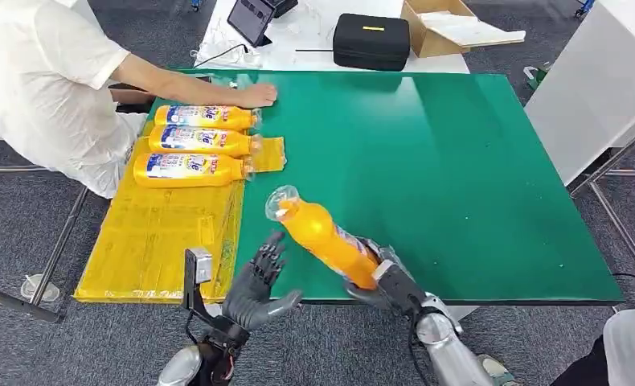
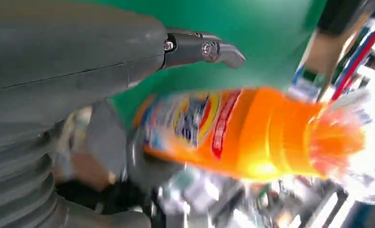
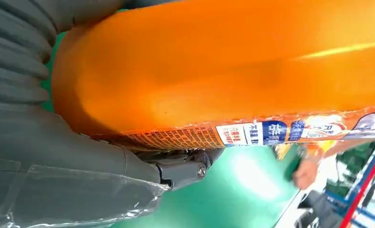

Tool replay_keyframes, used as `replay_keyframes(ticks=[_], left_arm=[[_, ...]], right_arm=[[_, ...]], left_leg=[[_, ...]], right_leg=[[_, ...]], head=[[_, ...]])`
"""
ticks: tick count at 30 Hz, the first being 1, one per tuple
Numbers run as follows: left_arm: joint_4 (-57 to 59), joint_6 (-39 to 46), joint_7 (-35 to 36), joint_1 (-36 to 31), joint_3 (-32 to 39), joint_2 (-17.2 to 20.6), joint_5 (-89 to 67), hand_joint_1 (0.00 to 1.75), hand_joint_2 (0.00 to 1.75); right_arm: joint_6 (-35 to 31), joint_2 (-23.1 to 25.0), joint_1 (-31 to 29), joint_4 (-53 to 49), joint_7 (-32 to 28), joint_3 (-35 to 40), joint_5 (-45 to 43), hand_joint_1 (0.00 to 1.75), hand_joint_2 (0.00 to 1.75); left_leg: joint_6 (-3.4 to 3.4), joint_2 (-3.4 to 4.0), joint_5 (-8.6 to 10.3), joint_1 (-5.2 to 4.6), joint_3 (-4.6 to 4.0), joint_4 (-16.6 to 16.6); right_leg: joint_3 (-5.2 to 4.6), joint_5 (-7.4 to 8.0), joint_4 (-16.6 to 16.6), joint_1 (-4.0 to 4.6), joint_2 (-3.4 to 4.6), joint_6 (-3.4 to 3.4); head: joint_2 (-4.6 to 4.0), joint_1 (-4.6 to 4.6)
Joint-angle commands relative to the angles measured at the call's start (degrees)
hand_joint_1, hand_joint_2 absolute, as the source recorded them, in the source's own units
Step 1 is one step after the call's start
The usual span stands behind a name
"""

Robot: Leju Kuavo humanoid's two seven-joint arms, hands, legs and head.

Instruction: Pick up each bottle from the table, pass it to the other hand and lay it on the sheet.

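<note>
The orange bottle (image 1: 324,235) should come to rest with its label up and stay in place when the robot lays it down, since the bottles on the yellow sheet (image 1: 194,141) all lie with their labels up.
My right hand (image 1: 385,283) grips an orange bottle (image 1: 324,236) by its base and holds it tilted above the near edge of the green table (image 1: 459,177), its clear cap pointing up and to the left. The same bottle (image 3: 233,71) presses against the palm in the right wrist view. My left hand (image 1: 258,285) is just left of it, fingers spread and empty, not touching. From the left wrist, the bottle (image 2: 252,135) hangs beyond the thumb (image 2: 204,49). Three orange bottles (image 1: 194,143) lie side by side on the yellow sheet (image 1: 161,233).
A person in a white shirt (image 1: 41,80) sits at the table's far left, one hand (image 1: 258,95) resting on the green top beside the sheet. Behind stand a black case (image 1: 370,40), a cardboard box (image 1: 447,28) and a tablet (image 1: 250,18).
</note>
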Motion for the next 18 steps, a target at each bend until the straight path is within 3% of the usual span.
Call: replay_keyframes(ticks=[1, 2, 3, 4, 7, 8, 9, 18], left_arm=[[4.74, 0.28, -0.37, -3.49, 0.24, 0.28, -0.08, 0.00, 1.75], [4.91, 0.52, -0.42, -3.92, 0.11, -0.12, -0.20, 0.00, 1.75], [4.89, 0.78, -0.52, -4.27, -0.04, -0.34, -0.42, 0.00, 1.75], [4.71, 0.98, -0.65, -4.55, -0.14, -0.48, -0.64, 0.00, 1.75], [4.14, 1.70, -0.80, -5.43, -0.30, -0.86, -0.43, 0.00, 1.75], [3.75, 1.76, -0.86, -5.52, -0.12, -0.97, -0.03, 0.00, 1.75], [3.21, 1.82, -0.85, -5.73, -0.16, -0.93, 0.37, 0.00, 1.75], [3.54, 5.61, -2.50, -7.33, 0.70, -1.51, -0.92, 0.00, 1.75]], right_arm=[[-0.46, 4.57, -5.47, 7.10, 0.82, 8.29, -0.44, 1.54, 1.75], [-0.57, 5.09, -5.97, 7.52, 0.89, 9.74, 0.21, 1.48, 1.75], [-1.01, 5.57, -6.63, 8.43, 1.50, 10.83, 0.87, 1.31, 1.75], [-1.25, 6.00, -6.97, 8.84, 1.77, 11.50, 1.33, 1.29, 1.75], [-2.84, 7.24, -8.72, 12.29, 2.11, 14.31, 2.01, 1.29, 1.75], [-2.79, 7.52, -8.87, 12.80, 2.12, 14.84, 1.98, 1.36, 1.75], [-3.20, 7.76, -9.08, 13.56, 1.71, 15.53, 1.77, 1.27, 1.75], [-4.96, 8.34, -9.23, 14.73, 1.46, 17.03, 1.87, 1.34, 1.75]], left_leg=[[0.05, 0.28, -0.12, -0.05, 0.33, -0.04], [0.03, 0.23, -0.09, -0.05, 0.22, -0.03], [0.04, 0.28, -0.12, -0.05, 0.33, -0.04], [0.02, 0.17, -0.06, -0.03, 0.18, -0.04], [0.02, 0.19, -0.05, -0.02, 0.13, -0.01], [0.03, 0.21, -0.08, -0.03, 0.23, -0.02], [0.03, 0.17, -0.04, -0.02, 0.09, -0.03], [0.07, 0.06, -0.12, -0.06, 0.33, -0.01]], right_leg=[[0.24, -0.05, -0.01, -0.02, 0.18, -0.12], [0.15, -0.02, -0.01, -0.04, 0.16, -0.10], [0.22, -0.05, -0.01, -0.02, 0.18, -0.14], [0.09, -0.01, -0.02, 0.00, 0.10, -0.10], [0.03, 0.00, 0.00, 0.02, 0.12, -0.09], [0.11, -0.03, 0.00, 0.02, 0.12, -0.11], [0.00, 0.01, -0.02, 0.03, 0.11, -0.06], [0.26, -0.15, 0.03, 0.01, -0.07, -0.11]], head=[[0.00, 0.00], [0.00, -0.02], [0.00, 0.00], [0.00, -0.02], [0.00, -0.02], [0.02, -0.02], [0.00, -0.02], [0.00, 0.00]])
